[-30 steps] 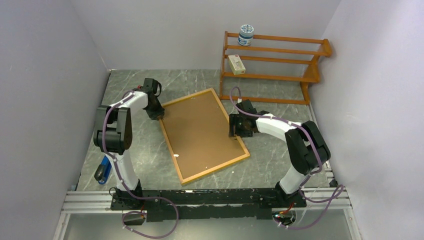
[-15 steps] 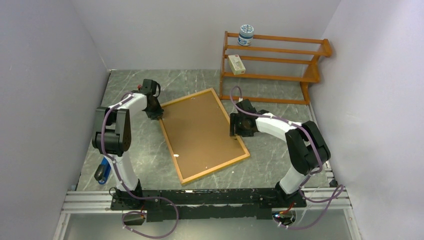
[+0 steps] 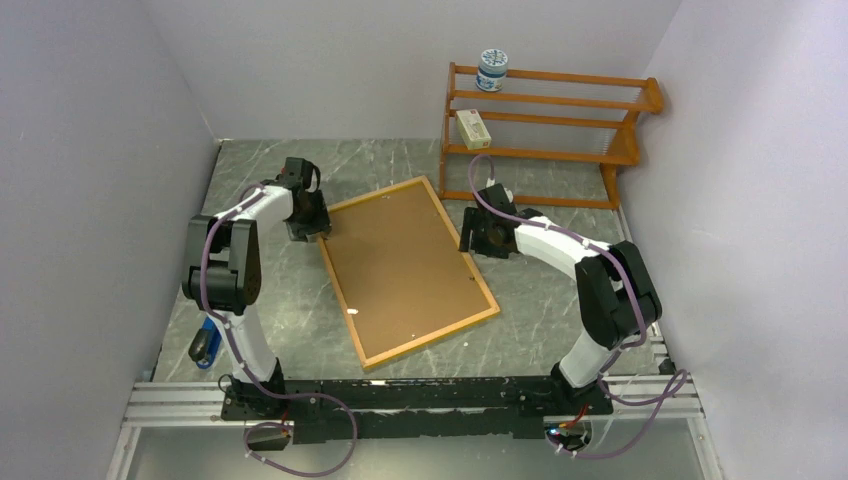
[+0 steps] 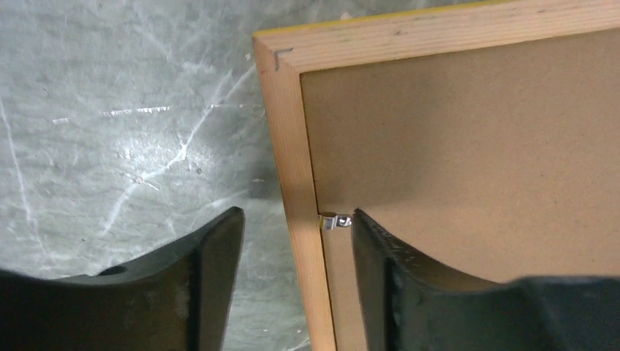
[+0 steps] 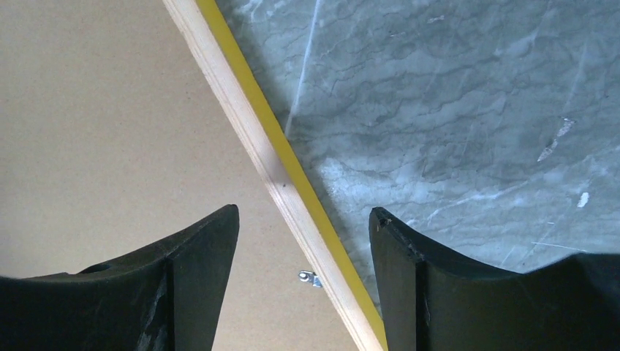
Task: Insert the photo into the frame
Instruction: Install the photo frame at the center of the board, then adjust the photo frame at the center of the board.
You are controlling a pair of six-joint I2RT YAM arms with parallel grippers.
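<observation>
The robot's right gripper straddles the frame's bar midway (image 5: 298, 218) and the frame lies crooked, so next the right gripper goes to the frame's near corner (image 3: 494, 312) and turns the frame square.
The frame (image 3: 341, 301) lies face down on the grey table, light wood back up, a brown backing board (image 3: 400, 265) filling it. The photo is hidden. My left gripper (image 3: 312, 230) is open at the frame's far left corner; in the left wrist view its fingers (image 4: 212, 270) straddle the wooden rail (image 4: 296, 168), one finger next to a small metal clip (image 4: 335, 220). My right gripper (image 3: 478, 243) is open over the frame's right rail; in the right wrist view its fingers (image 5: 197, 270) straddle the rail (image 5: 256, 146) with its yellow edge, near another clip (image 5: 309, 278).
An orange-brown shelf rack (image 3: 545, 130) stands at the back right, with a jar (image 3: 492, 70) on top and a small box (image 3: 474, 128) on a lower shelf. A blue object (image 3: 206, 342) lies at the near left. Walls close in left, back and right.
My right gripper has moved a little toward the back along the frame's right rail. My left gripper has shifted slightly at the frame's far left corner. The frame has not moved.
</observation>
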